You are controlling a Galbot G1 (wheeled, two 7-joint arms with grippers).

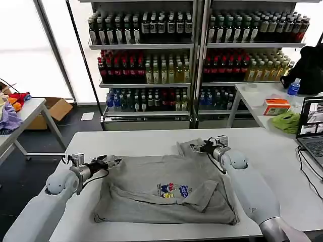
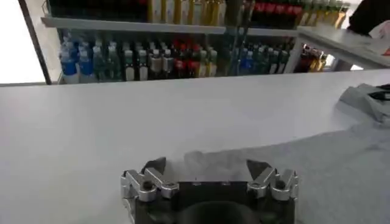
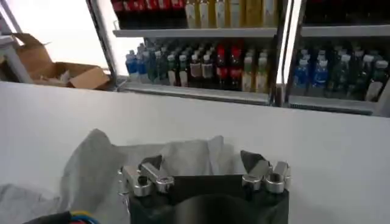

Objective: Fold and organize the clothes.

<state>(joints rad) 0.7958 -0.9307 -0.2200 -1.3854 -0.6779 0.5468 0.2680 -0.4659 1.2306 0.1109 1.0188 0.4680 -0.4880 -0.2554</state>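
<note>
My gripper will fold the shirt's far edge point(image 1: 150, 157) over, and that edge will cover most of the chest print, because the near flap's edge point(image 1: 146, 197) lies just below the print.
One light grey short-sleeved shirt point(image 1: 151, 176) lies partly folded in the middle of the white table point(image 1: 136, 141), its small multicoloured chest print point(image 1: 174, 190) facing up. My left gripper point(image 1: 117, 162) hovers open at the shirt's left far corner; in the left wrist view this gripper point(image 2: 206, 167) has nothing between its fingers, with the grey shirt point(image 2: 341, 164) just ahead. My right gripper point(image 1: 196, 147) is open over the sleeve at the shirt's far right; in the right wrist view it point(image 3: 201, 161) is empty above the bunched sleeve point(image 3: 103, 164).
Shelves of bottles point(image 1: 166, 65) stand behind the table. A side table at the right holds a laptop point(image 1: 312, 126), a lime-green cloth point(image 1: 285, 122), an orange box point(image 1: 276, 107) and a bottle point(image 1: 293, 87). At the left are a table with purple and orange cloths point(image 1: 10, 108) and a cardboard box point(image 1: 53, 111).
</note>
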